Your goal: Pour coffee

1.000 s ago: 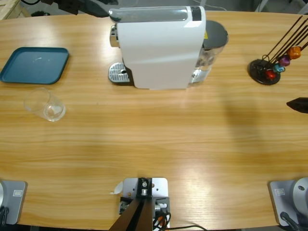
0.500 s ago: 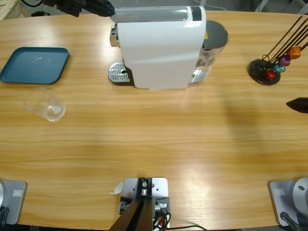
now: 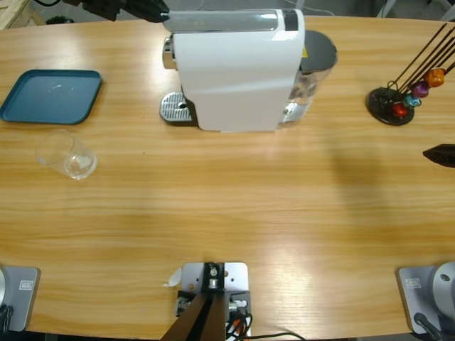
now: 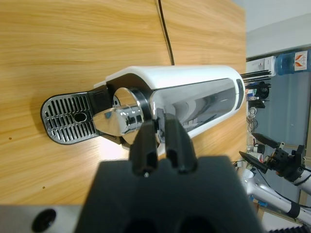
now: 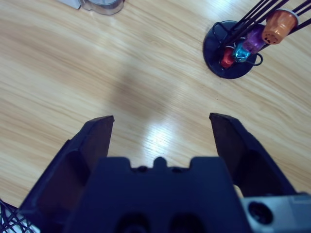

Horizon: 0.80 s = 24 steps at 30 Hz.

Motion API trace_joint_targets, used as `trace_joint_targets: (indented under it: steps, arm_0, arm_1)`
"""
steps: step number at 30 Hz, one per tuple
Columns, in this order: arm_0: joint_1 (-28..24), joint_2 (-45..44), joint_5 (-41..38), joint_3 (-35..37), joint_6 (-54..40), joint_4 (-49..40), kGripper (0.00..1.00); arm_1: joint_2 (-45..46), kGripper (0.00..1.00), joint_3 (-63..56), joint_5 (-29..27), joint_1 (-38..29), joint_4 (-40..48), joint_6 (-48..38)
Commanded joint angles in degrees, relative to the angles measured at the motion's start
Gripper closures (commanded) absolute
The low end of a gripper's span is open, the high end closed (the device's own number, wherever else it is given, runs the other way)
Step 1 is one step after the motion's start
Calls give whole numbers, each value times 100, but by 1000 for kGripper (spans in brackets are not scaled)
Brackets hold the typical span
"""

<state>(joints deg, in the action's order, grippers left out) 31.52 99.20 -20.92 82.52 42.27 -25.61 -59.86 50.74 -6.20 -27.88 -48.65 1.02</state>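
Observation:
I expect the copper-orange capsule [image 3: 434, 77] to come loose by itself when I lift it and leave the purple capsule behind, because it sits highest between the open-ended rods [image 3: 424, 53].
No coffee shows in any view. The white coffee machine [image 3: 234, 71] stands at the back middle of the table, its metal drip tray [image 3: 174, 108] bare. A clear glass [image 3: 67, 155] stands at the left with no liquid visible in it. My left gripper [image 3: 158, 13] hangs at the machine's top left corner. In the left wrist view this gripper [image 4: 160, 120] is shut with nothing held, its tips over the machine [image 4: 194, 92] just above the chrome spout. My right gripper [image 5: 163, 119] is open over bare wood, and it shows as a dark tip [image 3: 439, 153] at the right edge.
A blue tray [image 3: 50, 96] lies at the back left, beyond the glass. A black capsule holder [image 3: 394, 103] with coloured capsules stands at the back right, near the right gripper. The machine's water tank [image 3: 316, 64] is on its right side.
My left gripper has stayed at the machine's top left corner. The right arm, glass and tray have not moved.

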Motion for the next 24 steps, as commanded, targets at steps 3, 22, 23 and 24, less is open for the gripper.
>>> trace_joint_targets:
  steps: [3,22,23,24]
  arm_0:
    - [205,-396,-117,340,95,96,1000]
    - [205,-516,-325,751,255,379,1000]
    - [205,-521,-363,762,251,402,1000]
    - [205,-530,-411,757,232,421,1000]
  arm_1:
    - [-43,115,-65,57,-59,13,39]
    - [-13,119,-66,57,-77,13,39]
    - [4,119,-73,57,-77,13,39]
    - [18,119,-73,57,-77,13,39]
